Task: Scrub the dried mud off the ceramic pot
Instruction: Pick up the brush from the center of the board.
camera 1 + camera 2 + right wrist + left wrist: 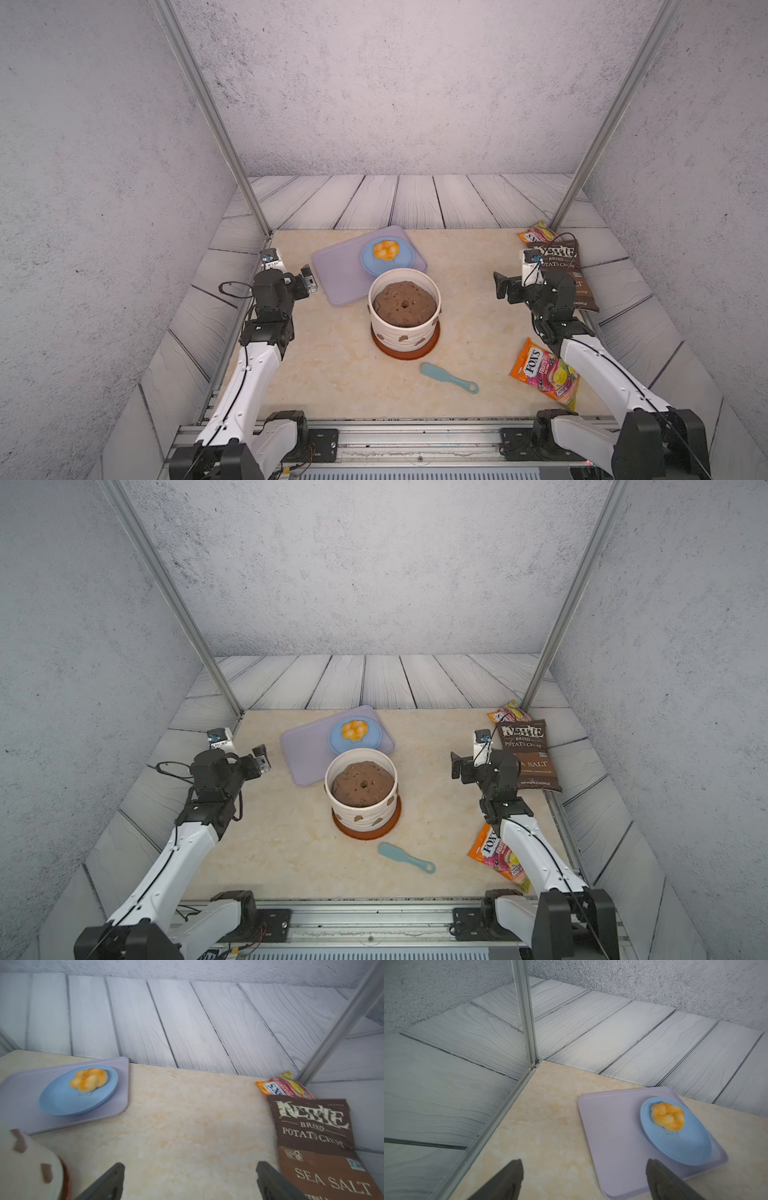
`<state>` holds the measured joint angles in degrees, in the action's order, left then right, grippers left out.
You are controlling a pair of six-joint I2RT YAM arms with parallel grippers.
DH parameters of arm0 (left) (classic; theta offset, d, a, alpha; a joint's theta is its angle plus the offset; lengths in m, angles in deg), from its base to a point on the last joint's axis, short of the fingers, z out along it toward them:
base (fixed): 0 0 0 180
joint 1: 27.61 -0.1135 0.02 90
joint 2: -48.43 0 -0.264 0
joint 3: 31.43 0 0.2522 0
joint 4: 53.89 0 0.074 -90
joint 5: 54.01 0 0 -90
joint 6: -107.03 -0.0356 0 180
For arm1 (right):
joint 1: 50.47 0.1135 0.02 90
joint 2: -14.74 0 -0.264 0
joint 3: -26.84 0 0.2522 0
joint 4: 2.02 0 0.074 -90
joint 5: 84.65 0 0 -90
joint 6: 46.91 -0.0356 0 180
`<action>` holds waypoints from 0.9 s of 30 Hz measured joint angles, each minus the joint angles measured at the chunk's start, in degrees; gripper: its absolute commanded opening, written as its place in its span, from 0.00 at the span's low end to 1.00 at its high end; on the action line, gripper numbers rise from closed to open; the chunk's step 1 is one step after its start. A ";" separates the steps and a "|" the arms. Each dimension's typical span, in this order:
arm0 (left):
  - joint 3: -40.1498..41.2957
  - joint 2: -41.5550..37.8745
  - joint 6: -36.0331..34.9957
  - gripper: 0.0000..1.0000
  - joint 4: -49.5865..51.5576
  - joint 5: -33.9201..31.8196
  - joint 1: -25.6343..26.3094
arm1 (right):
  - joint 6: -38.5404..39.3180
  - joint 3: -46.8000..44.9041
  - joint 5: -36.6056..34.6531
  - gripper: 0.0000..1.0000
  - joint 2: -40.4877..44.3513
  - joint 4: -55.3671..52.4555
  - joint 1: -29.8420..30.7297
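I should keep reaching with my right gripper until it closes around the handle (pixel 459 381), because the teal scrubber (pixel 434 371) lies clear of the saucer with its handle pointing away from the pot.
The cream ribbed ceramic pot (pixel 397 330) (pixel 357 808) stands on a rust-brown saucer (pixel 405 356) mid-table, filled with a brown soil mound. Several small patches of dried mud (pixel 402 337) (pixel 358 818) cling to its outer wall. The right wrist view catches the pot's side (pixel 25 1167) with two mud patches (pixel 46 1173). My left gripper (pixel 306 279) (pixel 584 1162) hovers open to the pot's left, over bare table beside the tray. My right gripper (pixel 503 286) (pixel 190 1165) hovers open to the pot's right, nothing between its fingers.
A teal scrubber (pixel 449 377) (pixel 405 857) lies in front of the pot. Behind it a lilac tray (pixel 336 274) bears a blue plate (pixel 405 264) with a bun (pixel 385 249). A chips bag (pixel 557 266) and candy bags (pixel 544 372) (pixel 536 232) lie at the right edge.
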<state>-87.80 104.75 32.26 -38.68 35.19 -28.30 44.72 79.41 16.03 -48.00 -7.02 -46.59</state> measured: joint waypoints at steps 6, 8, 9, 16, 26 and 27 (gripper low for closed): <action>-5.55 -4.68 3.78 0.98 18.88 7.91 2.56 | 5.60 6.25 11.93 0.99 4.00 -19.56 0.79; -6.58 -6.32 5.22 0.98 23.93 10.64 4.33 | 8.68 6.80 14.91 0.99 5.75 -26.03 1.75; -6.75 -6.97 5.81 0.98 25.62 11.37 5.27 | 10.12 6.84 15.80 0.99 6.38 -28.44 2.56; -6.73 -8.07 9.77 0.98 33.09 12.24 17.86 | 20.31 6.47 15.87 0.99 7.85 -43.12 13.77; 0.68 -11.61 17.62 0.98 33.00 10.56 29.51 | 22.14 -2.58 8.55 0.99 7.82 -43.41 28.68; 1.40 -11.67 18.34 0.98 32.98 10.43 30.14 | 22.01 -3.39 7.72 0.99 7.63 -42.73 30.12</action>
<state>-86.40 93.07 50.59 -5.70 45.61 1.84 66.73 76.02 23.74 -40.37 -49.75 -16.47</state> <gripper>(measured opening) 0.980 0.991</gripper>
